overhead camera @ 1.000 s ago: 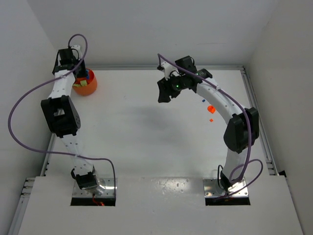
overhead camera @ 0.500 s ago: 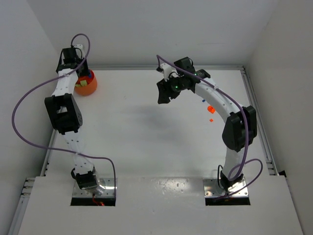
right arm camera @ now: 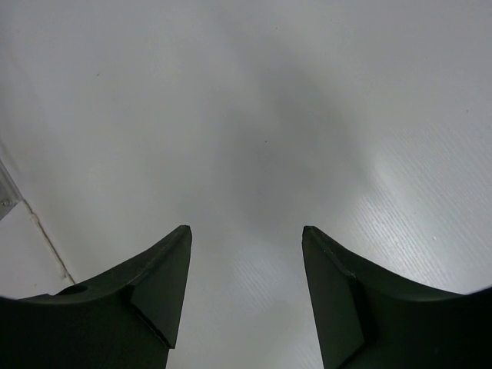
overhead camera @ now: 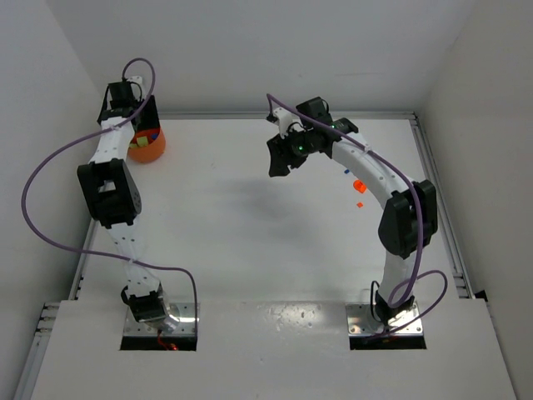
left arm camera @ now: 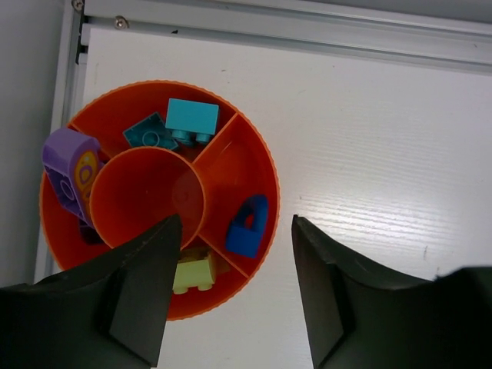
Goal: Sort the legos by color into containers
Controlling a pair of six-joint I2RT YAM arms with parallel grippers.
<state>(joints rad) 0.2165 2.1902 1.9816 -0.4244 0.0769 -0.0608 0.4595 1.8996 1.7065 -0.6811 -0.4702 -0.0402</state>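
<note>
The loose bricks are a long way from the orange bowl, so my right gripper should pick up a blue brick and pass it to my left gripper.
The round orange bowl has divided compartments and sits at the table's far left. It holds a purple brick, two teal bricks, a blue brick and a yellow-green brick. My left gripper is open and empty, just above the bowl's near right rim. My right gripper is open and empty above bare table, at mid-back in the top view. Orange-red bricks and a tiny blue one lie on the table beside the right arm.
A metal rail runs along the table's far edge just behind the bowl, and the left wall is close by. The right arm's links arch over the loose bricks. White walls enclose the table.
The left gripper has shifted slightly back and right over the bowl. The right arm has barely moved.
</note>
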